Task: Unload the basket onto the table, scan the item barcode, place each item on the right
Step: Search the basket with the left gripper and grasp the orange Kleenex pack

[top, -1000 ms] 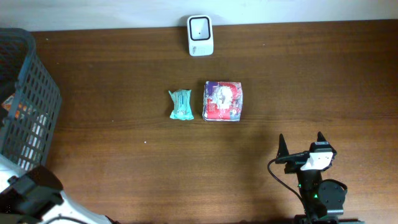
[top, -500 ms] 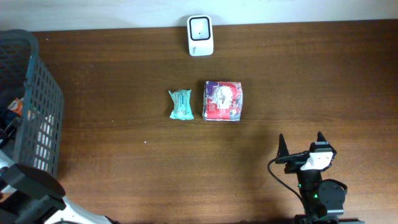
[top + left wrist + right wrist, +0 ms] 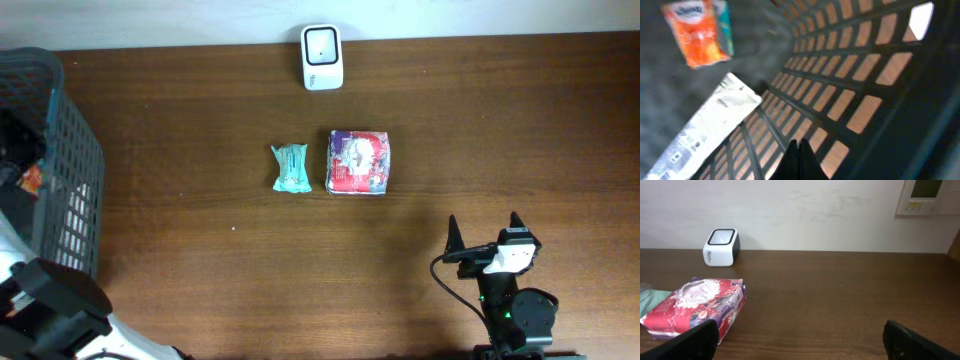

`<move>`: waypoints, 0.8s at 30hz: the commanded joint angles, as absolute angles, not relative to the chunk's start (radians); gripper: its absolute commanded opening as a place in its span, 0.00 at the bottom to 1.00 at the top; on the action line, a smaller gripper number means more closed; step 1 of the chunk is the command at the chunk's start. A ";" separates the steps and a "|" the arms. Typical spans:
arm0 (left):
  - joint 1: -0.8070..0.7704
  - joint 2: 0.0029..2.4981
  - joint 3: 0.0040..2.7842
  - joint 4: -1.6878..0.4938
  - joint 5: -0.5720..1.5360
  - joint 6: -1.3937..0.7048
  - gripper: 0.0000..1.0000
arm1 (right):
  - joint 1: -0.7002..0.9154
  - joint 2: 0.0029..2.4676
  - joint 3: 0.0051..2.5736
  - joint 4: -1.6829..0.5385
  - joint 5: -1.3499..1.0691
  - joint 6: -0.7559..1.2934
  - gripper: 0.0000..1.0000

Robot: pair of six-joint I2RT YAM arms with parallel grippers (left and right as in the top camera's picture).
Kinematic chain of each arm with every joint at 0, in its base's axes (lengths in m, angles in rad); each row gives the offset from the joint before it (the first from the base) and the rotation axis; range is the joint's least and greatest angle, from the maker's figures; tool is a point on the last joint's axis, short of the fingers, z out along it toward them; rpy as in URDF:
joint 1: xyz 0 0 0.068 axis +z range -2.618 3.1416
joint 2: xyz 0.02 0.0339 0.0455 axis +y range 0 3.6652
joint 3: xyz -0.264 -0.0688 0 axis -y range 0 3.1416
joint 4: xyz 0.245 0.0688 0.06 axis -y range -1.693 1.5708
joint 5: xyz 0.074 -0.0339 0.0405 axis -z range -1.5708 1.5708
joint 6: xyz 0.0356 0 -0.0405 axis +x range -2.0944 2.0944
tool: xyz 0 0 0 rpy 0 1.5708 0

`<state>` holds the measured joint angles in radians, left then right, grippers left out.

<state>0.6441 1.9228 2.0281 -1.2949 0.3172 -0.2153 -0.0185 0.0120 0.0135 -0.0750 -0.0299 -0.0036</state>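
The basket's mesh side (image 3: 812,120) is in line with my closed left gripper, so I should next push against the basket's side to slide the basket to the right; it's too early to open over the orange tissue pack (image 3: 699,36).
The white barcode scanner (image 3: 322,57) stands at the table's far edge, also in the right wrist view (image 3: 721,247). A red and purple pack (image 3: 359,161) (image 3: 695,307) and a teal packet (image 3: 291,167) lie side by side mid-table. My left gripper (image 3: 799,146) is shut with nothing in it, down inside the dark mesh basket (image 3: 62,170). Ahead of it lie an orange tissue pack (image 3: 702,32) and a long white packet (image 3: 705,130), neither touched. My right gripper (image 3: 484,222) (image 3: 805,342) stands wide open over bare table near the front right, well short of the red pack.
The basket's mesh wall (image 3: 855,95) closes in on the left gripper's right side. Behind the table is a pale wall with a panel (image 3: 927,196) at the upper right. My left forearm (image 3: 55,305) fills the front left corner.
My left arm has shifted inside the basket, and the basket's near wall has moved slightly to the right. The right arm and the table items have not moved.
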 commanded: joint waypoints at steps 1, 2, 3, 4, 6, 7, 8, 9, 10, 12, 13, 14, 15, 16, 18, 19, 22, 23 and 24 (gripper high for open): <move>0.616 1.892 2.031 -1.340 0.382 -0.140 0.00 | -0.013 0.006 0.006 -0.078 -0.025 -0.007 0.99; 0.617 1.892 2.031 -1.344 0.382 -0.139 0.00 | -0.013 0.006 0.006 -0.078 -0.025 -0.007 0.99; 0.618 1.892 2.031 -1.348 0.388 -0.137 0.00 | -0.013 0.006 0.006 -0.078 -0.025 -0.007 0.99; 0.618 1.892 2.032 -1.357 0.453 -0.102 0.00 | -0.013 0.006 0.006 -0.078 -0.025 -0.007 0.99; 0.625 1.891 2.032 -1.374 0.478 -0.102 0.00 | -0.013 0.006 0.006 -0.078 -0.025 -0.007 0.99; 0.635 1.891 2.032 -1.356 0.395 -0.148 0.00 | -0.013 0.006 0.006 -0.078 -0.025 -0.007 0.99; 0.647 1.891 2.032 -1.348 0.288 -0.218 0.00 | -0.013 0.006 0.006 -0.078 -0.025 -0.007 0.99; 0.663 1.891 2.032 -1.353 0.141 -0.313 0.00 | -0.013 0.006 0.006 -0.078 -0.025 -0.007 0.99; 0.680 1.891 2.032 -1.378 0.015 -0.385 0.00 | -0.013 0.006 0.006 -0.078 -0.025 -0.007 0.98; 0.738 1.891 2.032 -1.503 -0.133 -0.435 0.00 | -0.013 0.006 0.006 -0.078 -0.025 -0.007 0.99; 0.758 1.891 2.032 -1.552 -0.097 -0.437 0.00 | -0.013 0.006 0.006 -0.078 -0.025 -0.007 0.99; 0.765 1.891 2.032 -1.576 -0.081 -0.437 0.00 | -0.013 0.006 0.006 -0.078 -0.025 -0.007 0.99; 0.769 1.891 2.032 -1.611 -0.066 -0.438 0.00 | -0.013 0.006 0.006 -0.078 -0.025 -0.007 0.99; 0.769 1.891 2.032 -1.647 -0.059 -0.445 0.00 | -0.013 0.006 0.006 -0.078 -0.025 -0.007 0.99; 0.769 1.890 2.031 -1.689 0.030 -0.440 0.00 | -0.013 0.006 0.006 -0.078 -0.025 -0.007 0.99; 0.769 1.890 2.031 -1.689 0.080 -0.421 0.00 | -0.013 0.006 0.006 -0.078 -0.025 -0.007 0.99; 0.768 1.890 2.030 -1.689 0.208 -0.388 0.00 | -0.013 0.006 0.006 -0.078 -0.025 -0.007 0.99; 0.768 1.890 2.030 -1.689 0.215 -0.388 0.00 | -0.013 0.006 0.006 -0.078 -0.025 -0.007 0.99; 0.768 1.890 2.030 -1.689 0.218 -0.387 0.00 | -0.013 0.006 0.006 -0.078 -0.025 -0.007 0.99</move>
<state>0.7700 1.9213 2.0281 -1.6867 0.1421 -0.4080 -0.0185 0.0120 0.0135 -0.0750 -0.0299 -0.0032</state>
